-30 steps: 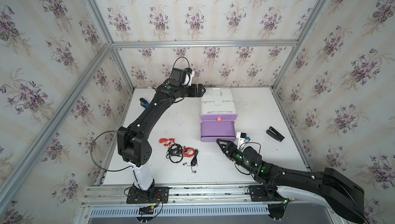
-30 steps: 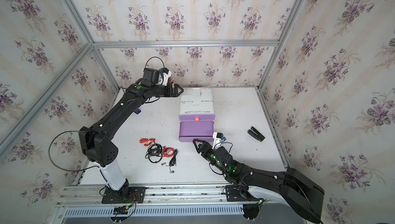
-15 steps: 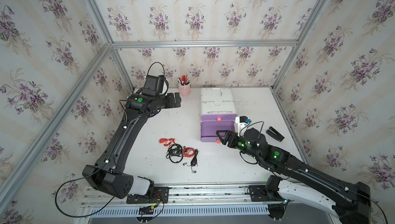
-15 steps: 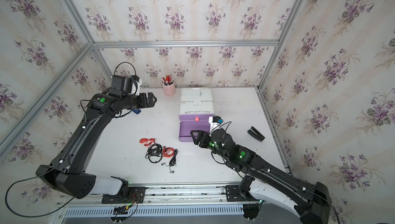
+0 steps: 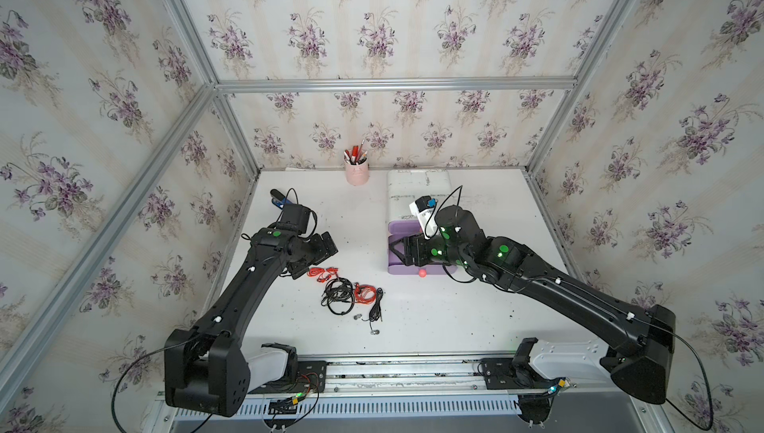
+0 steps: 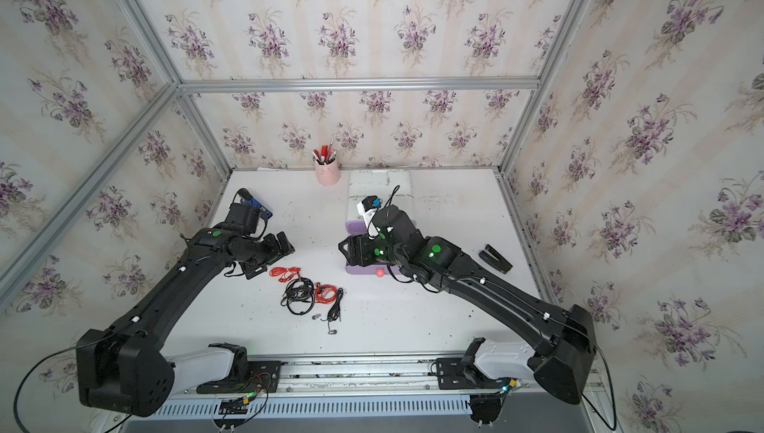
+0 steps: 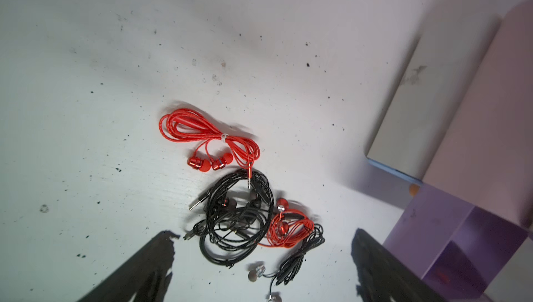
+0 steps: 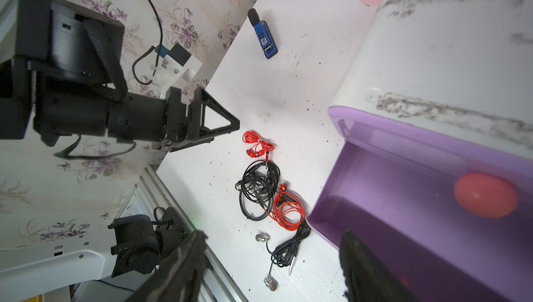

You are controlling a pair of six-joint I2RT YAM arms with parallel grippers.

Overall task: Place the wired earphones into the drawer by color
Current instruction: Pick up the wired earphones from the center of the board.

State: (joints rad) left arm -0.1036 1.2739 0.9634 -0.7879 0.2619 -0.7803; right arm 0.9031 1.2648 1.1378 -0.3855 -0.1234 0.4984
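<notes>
The red bundle (image 5: 322,274) will stay together and bring its earbuds along when I lift it, because a white tie (image 7: 224,137) holds the loops tight at their middle.
The wired earphones lie in a loose pile on the white table: a red bundle (image 5: 323,274), a black coil (image 5: 339,295), a second red bundle (image 5: 366,293) and a black cable with silver buds (image 5: 375,312). My left gripper (image 5: 320,257) hangs open just left of and above the pile, which shows between its fingers (image 7: 138,271) in the left wrist view. The drawer (image 5: 417,187) has a purple tray (image 5: 413,271) pulled out, with its pink knob (image 5: 422,273) at the front. My right gripper (image 5: 395,251) hovers open and empty over that tray's left edge (image 8: 323,214).
A pink pen cup (image 5: 356,170) stands at the back beside the drawer unit. A blue device (image 5: 281,199) lies at the back left, behind the left arm. A black stapler-like item (image 6: 496,259) lies right of the right arm. A purple drawer front (image 7: 395,170) with a pink knob shows above the open tray.
The left arm swung from the back beside the drawer unit forward and left, down to the earphone pile. The right arm rose from the front knob of the open purple tray to over its left edge.
</notes>
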